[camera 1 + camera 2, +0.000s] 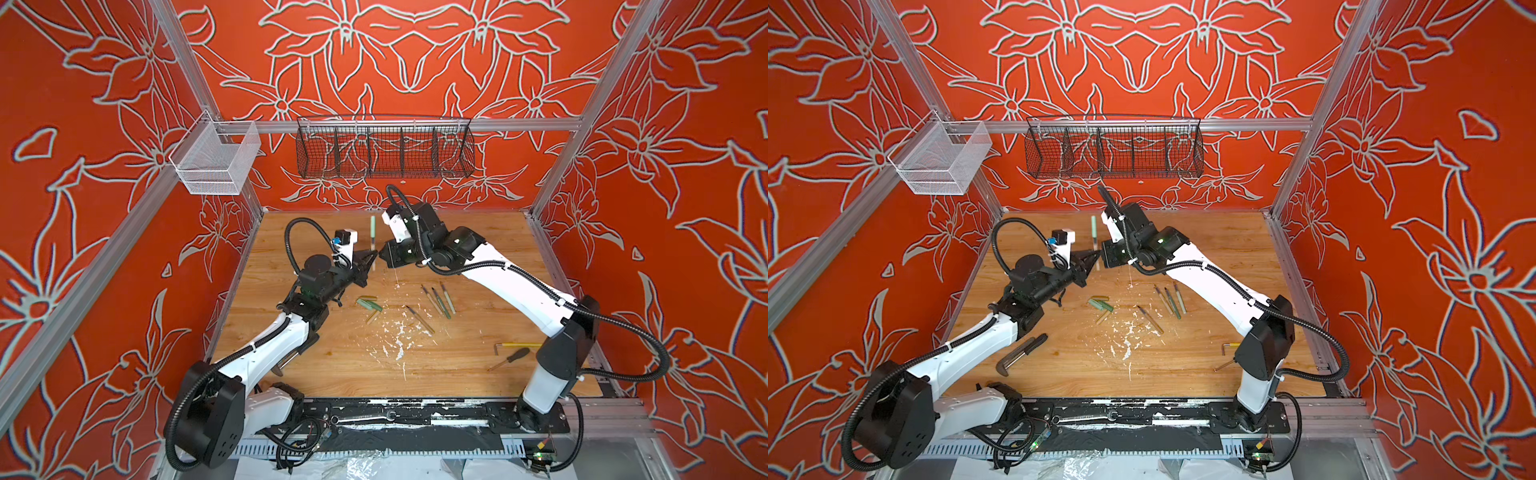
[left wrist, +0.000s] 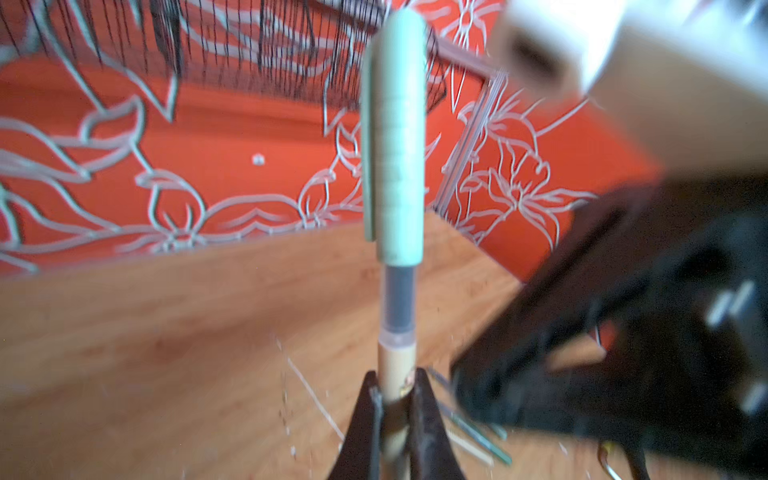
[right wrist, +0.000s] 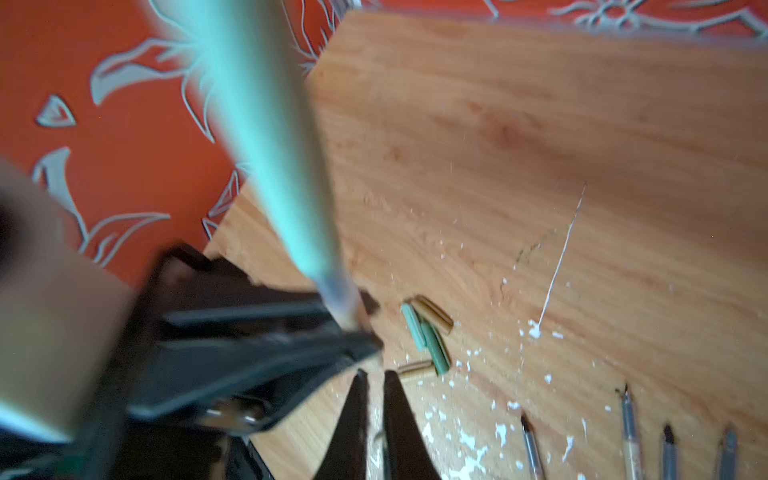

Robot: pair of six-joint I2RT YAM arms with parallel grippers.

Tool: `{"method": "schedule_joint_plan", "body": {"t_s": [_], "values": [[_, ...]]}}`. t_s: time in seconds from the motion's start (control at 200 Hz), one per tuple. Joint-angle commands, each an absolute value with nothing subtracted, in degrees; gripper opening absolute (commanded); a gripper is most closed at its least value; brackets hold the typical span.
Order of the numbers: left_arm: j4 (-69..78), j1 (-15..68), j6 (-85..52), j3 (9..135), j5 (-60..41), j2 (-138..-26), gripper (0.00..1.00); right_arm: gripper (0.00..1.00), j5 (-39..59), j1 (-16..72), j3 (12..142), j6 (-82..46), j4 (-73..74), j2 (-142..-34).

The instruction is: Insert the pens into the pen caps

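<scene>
The pale green pen cap sits too shallow on the pen point(image 2: 399, 294), so next my left gripper lowers the pen for my right gripper to press the cap's top point(image 2: 404, 19).
My left gripper point(image 1: 372, 257) point(image 2: 397, 392) is shut on the tan barrel of a pen point(image 2: 397, 361) and holds it upright. A pale green pen cap point(image 2: 395, 137) point(image 1: 372, 226) sits over the pen's top end, with a dark grip section showing below it. My right gripper point(image 1: 380, 252) point(image 3: 376, 376) is nearly shut and empty, right beside the held pen. Several loose pens point(image 1: 436, 300) point(image 3: 629, 428) lie on the wooden table point(image 1: 478, 332), one apart point(image 1: 419, 319). Loose pen caps point(image 1: 369, 304) point(image 3: 428, 332), green and tan, lie in a small cluster.
A black-handled screwdriver point(image 1: 511, 358) and a yellow rod point(image 1: 517, 345) lie at the front right. A dark angled tool point(image 1: 1021, 353) lies by the left arm. A black wire basket point(image 1: 384, 145) and a white mesh basket point(image 1: 216, 160) hang at the back. White flecks point(image 1: 399, 336) dot the table.
</scene>
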State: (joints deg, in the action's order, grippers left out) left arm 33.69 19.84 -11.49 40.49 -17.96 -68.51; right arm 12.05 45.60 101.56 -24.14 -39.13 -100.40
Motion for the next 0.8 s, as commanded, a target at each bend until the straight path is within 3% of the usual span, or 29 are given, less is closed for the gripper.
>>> {"method": "schedule_joint_plan", "body": {"t_s": [0.0,0.405,0.796], "values": [[40.5,19.7,-11.2,42.6,-18.2,-68.0,0.0,0.04,12.3,46.8,100.7,-21.9,-44.8,-100.0],[39.2,20.0,-10.0,42.5,-19.3,-67.4,0.0,0.06,13.6,45.8,99.5,-20.3,-41.4,-95.9],[25.7,20.0,-6.8,36.8,-31.3,-57.5,0.0,0.42,32.1,38.2,100.8,-22.3,-31.9,-90.2]]}}
